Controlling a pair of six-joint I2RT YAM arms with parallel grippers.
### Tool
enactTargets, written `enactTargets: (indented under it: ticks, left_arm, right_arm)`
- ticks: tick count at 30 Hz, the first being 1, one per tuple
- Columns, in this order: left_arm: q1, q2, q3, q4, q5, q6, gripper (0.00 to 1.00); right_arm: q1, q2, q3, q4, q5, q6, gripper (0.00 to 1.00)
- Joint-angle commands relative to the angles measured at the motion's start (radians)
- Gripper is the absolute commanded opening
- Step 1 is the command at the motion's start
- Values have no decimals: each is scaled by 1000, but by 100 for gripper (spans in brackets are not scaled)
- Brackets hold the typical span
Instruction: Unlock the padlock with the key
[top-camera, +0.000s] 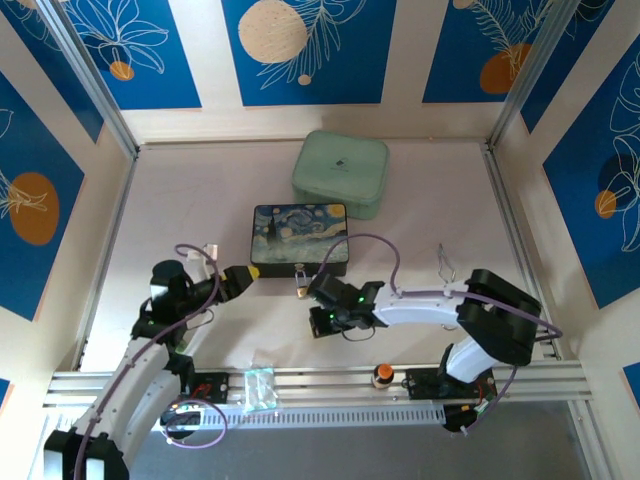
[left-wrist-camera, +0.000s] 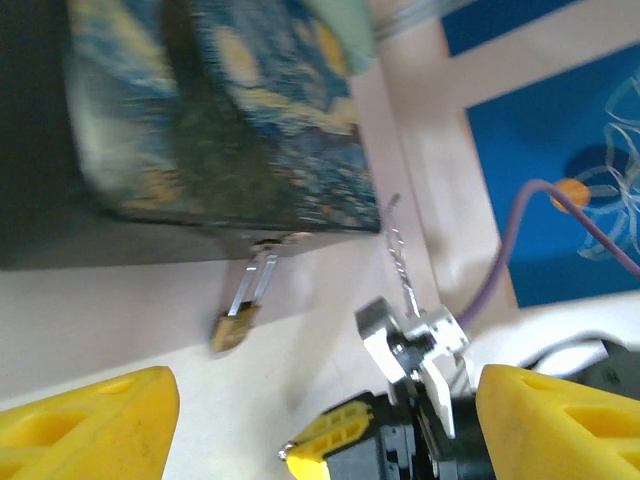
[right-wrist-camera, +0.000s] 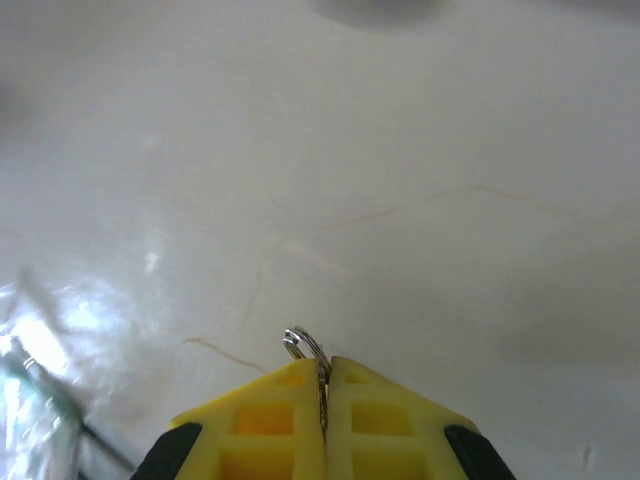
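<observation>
The key's ring (right-wrist-camera: 302, 343) sticks out past my right gripper's fingers, so next I put the key down and grip it again with its blade free for the padlock.
The small brass padlock (top-camera: 300, 287) hangs by its silver shackle from the front of the dark-blue painted box (top-camera: 299, 238). In the left wrist view the padlock (left-wrist-camera: 233, 328) dangles below the box (left-wrist-camera: 220, 110). My right gripper (right-wrist-camera: 325, 375) is shut on the key (right-wrist-camera: 305, 346), with the key's ring poking out past the yellow fingertips. It (top-camera: 320, 322) hovers over the bare table just right of and nearer than the padlock. My left gripper (left-wrist-camera: 325, 385) (top-camera: 240, 280) is open with nothing between its fingers, left of the padlock and facing it.
A pale green case (top-camera: 340, 175) lies behind the box. An orange-topped knob (top-camera: 382, 375) and a clear plastic bag (top-camera: 258, 388) sit on the near rail. A bent wire loop (top-camera: 445, 262) lies at the right.
</observation>
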Motion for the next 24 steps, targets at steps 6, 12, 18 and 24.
enactTargets:
  ticks: [6,12,18,24]
  left_arm:
    - [-143,96,55,155,42,66,65]
    - [-337,254,110,272,14,90,59]
    - [-396,383,160,328,7,60,47]
    - [-467,451,215,291,18,104,45]
  right_arm:
    - [-182,-211,-114,204,-405,-320,0]
    - [-195,-292,-110,183,-451,-404,0]
    - [-164,-371,-121,170,-397,-474,0]
    - [-164,-402,-129,144,-358,-498,0]
